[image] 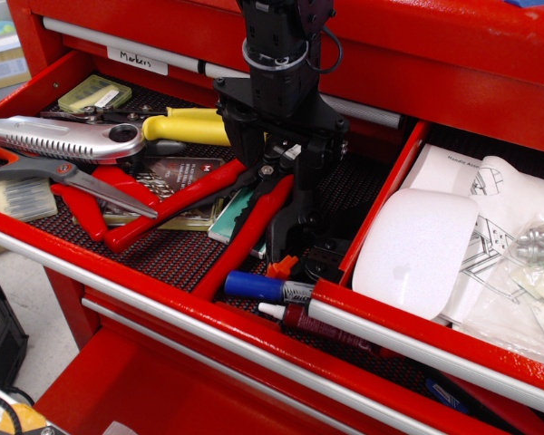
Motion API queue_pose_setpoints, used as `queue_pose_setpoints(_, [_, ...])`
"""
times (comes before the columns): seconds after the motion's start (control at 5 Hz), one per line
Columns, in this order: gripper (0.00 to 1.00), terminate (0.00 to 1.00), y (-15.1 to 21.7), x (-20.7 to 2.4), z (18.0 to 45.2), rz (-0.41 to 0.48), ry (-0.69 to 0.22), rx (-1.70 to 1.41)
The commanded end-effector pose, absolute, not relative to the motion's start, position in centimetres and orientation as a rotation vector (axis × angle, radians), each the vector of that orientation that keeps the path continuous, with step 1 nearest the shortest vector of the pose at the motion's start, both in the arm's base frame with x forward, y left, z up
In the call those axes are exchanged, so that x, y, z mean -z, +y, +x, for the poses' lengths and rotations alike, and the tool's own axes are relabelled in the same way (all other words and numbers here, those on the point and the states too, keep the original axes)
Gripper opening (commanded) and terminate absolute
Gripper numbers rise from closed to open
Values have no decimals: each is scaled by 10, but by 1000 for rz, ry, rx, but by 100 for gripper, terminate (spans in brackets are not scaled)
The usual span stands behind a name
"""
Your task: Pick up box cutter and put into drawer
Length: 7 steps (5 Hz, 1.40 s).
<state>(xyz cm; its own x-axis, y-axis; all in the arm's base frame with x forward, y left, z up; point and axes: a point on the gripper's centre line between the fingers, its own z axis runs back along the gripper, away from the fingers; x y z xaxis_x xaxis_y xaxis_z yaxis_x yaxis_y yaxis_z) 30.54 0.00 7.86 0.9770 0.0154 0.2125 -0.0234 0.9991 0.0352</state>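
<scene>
The box cutter (62, 136) should come free and leave the scissors behind when I lift it, because it lies on top of their orange handle.
The box cutter (63, 138) is a long silver-grey ribbed knife with a large round hole at its right end. It lies in the back left of the open red drawer (163, 304), partly on top of other tools. My black gripper (286, 168) hangs over the drawer's middle, to the right of the box cutter and apart from it. Its jaws stand open with nothing between them. One finger (238, 136) is near the yellow handles. The fingertips are hard to tell from the dark mat.
Orange-handled grey scissors (54, 172), yellow-handled pliers (186, 125), red-handled strippers (199, 195) and a green box (93, 92) crowd the left compartment. A blue marker (263, 287) and a red tube (326, 328) lie in front. A white computer mouse (415, 249) and papers fill the right drawer.
</scene>
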Motion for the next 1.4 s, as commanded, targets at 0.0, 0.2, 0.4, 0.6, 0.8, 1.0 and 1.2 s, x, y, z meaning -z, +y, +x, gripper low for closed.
queue_pose_setpoints(0.0, [100, 0, 0, -79, 305, 38, -214, -20])
queue_pose_setpoints(0.2, [100, 0, 39, -112, 291, 106, -111, 67])
queue_pose_setpoints(0.4, [100, 0, 71, -139, 278, 223, -51, 154])
queue_pose_setpoints(0.6, [100, 0, 114, -155, 269, 296, 44, 423])
queue_pose_setpoints(0.8, [100, 0, 153, -149, 266, 325, 39, 675])
queue_pose_setpoints(1.0, [100, 0, 170, -131, 265, 363, -48, 834])
queue_pose_setpoints(1.2, [100, 0, 177, -113, 265, 366, -111, 893])
